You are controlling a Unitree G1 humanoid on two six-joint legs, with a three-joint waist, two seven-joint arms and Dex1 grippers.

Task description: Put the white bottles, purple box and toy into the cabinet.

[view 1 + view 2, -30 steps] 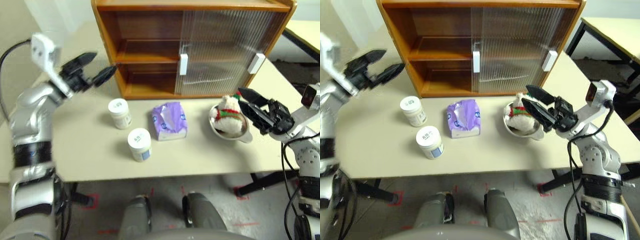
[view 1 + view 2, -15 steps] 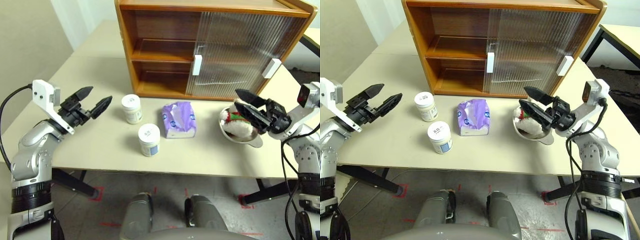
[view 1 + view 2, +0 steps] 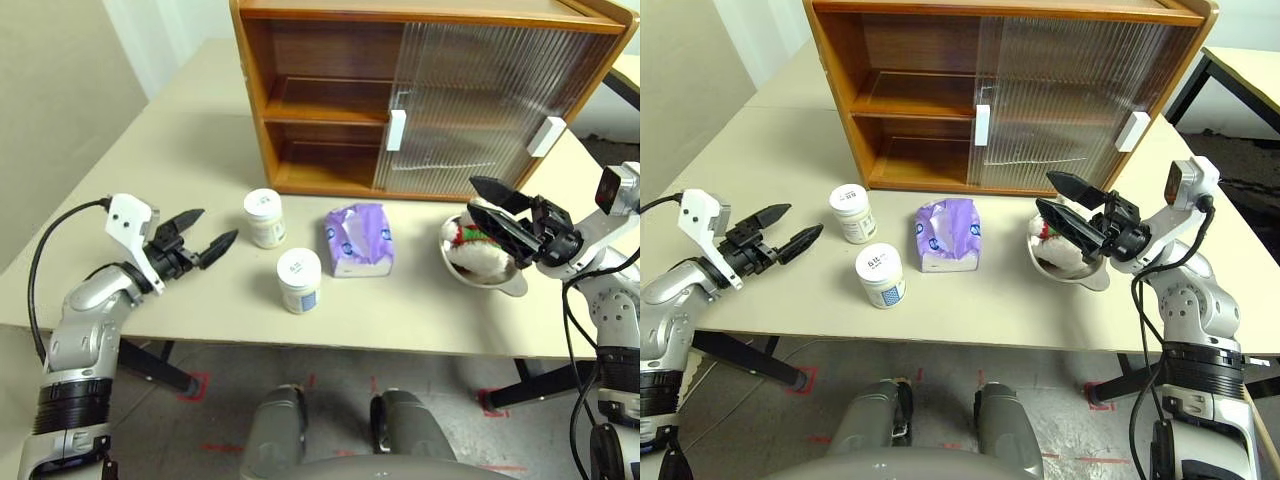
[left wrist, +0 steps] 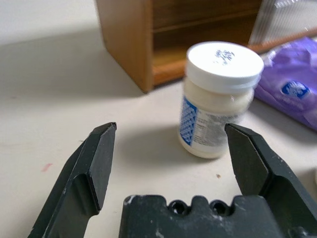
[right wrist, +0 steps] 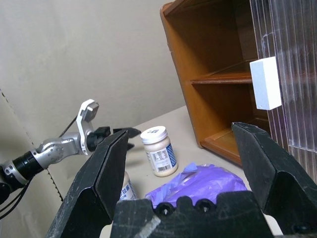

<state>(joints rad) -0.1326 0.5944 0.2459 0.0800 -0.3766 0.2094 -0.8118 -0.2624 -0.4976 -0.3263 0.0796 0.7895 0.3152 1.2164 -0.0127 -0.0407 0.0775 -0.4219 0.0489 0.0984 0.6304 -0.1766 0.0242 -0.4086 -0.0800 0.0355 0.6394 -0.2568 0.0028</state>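
The white bottle (image 3: 265, 218) is squat and has a wide base (image 3: 269, 242). It will stay upright and slide along the cabinet's smooth lower shelf when I push it.
Two white bottles stand left of centre on the table, one farther back (image 3: 265, 217) and one nearer the front edge (image 3: 299, 281). The purple box (image 3: 359, 239) lies to their right. Further right, the toy (image 3: 478, 250) sits in a shallow metal bowl (image 3: 503, 283). Behind them all stands the cabinet (image 3: 320, 100), its left half uncovered. My left gripper (image 3: 218, 225) hangs open just above the table, pointing at the farther bottle (image 4: 220, 99) from its left, a short gap away. Open as well, my right gripper (image 3: 472, 194) hovers above the toy.
Both ribbed sliding doors (image 3: 480, 95) with white handles (image 3: 396, 130) cover the cabinet's right half. The table's front edge (image 3: 330, 345) runs close below the nearer bottle. A second table's corner (image 3: 1240, 70) shows at the far right.
My left gripper has come down from shelf height to just above the table, level with the farther bottle. The right gripper has held still, and the camera has shifted.
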